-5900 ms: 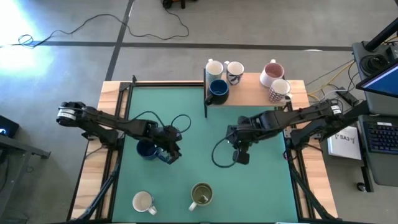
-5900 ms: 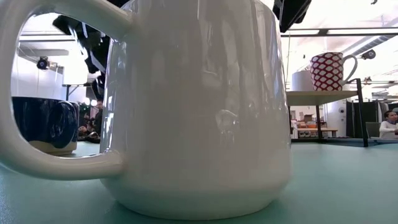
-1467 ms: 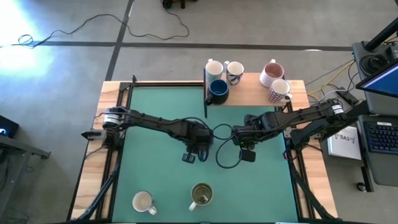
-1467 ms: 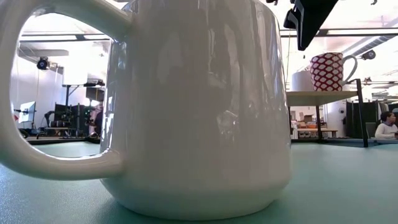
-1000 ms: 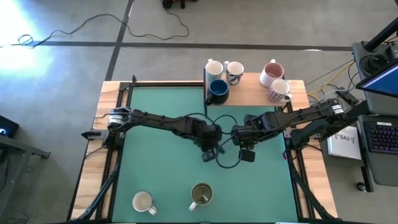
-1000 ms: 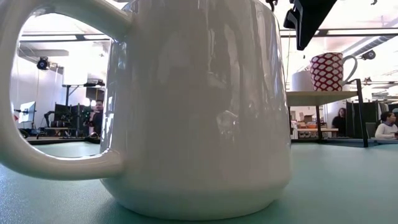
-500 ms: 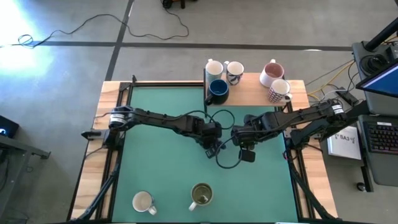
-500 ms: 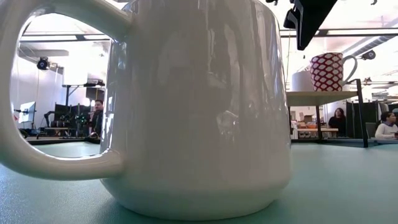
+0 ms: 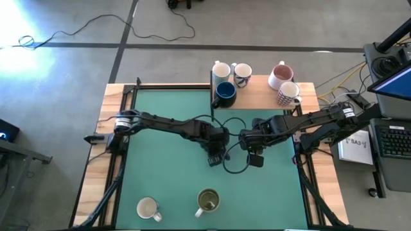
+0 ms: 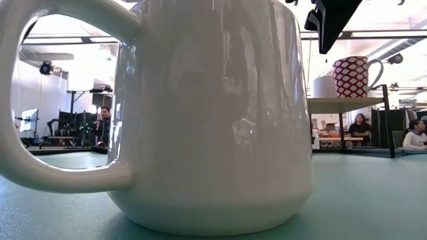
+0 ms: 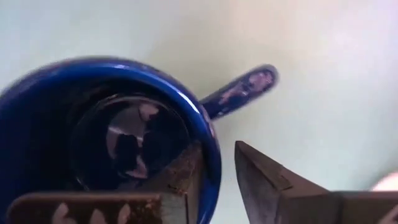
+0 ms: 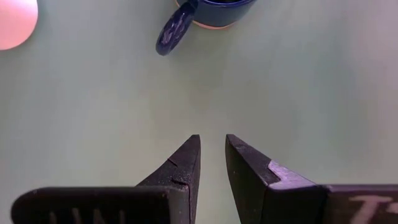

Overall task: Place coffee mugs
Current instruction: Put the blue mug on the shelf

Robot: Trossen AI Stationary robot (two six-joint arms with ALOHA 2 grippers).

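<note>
I should turn this mug by its rim with my left gripper before my right gripper takes it, because the dark blue mug's handle points away from the shelf.
A dark blue mug stands on its base on the green mat near the table's middle. In the high view my left gripper hides it. That gripper is open over the rim, one finger inside the mug and one outside, next to the handle. My right gripper hovers just to the right, open by a narrow gap with nothing in it. The same mug shows ahead of it. My left gripper comes from above, pointing down. Its inner finger lies close to the inside of the mug's wall beside the handle; whether it touches I cannot tell. The outer finger stands clear of the wall.
A wooden shelf at the far edge carries several mugs, among them a blue one and a red-patterned one. A white mug and an olive mug stand near the front edge. A black cable loop lies between the grippers.
</note>
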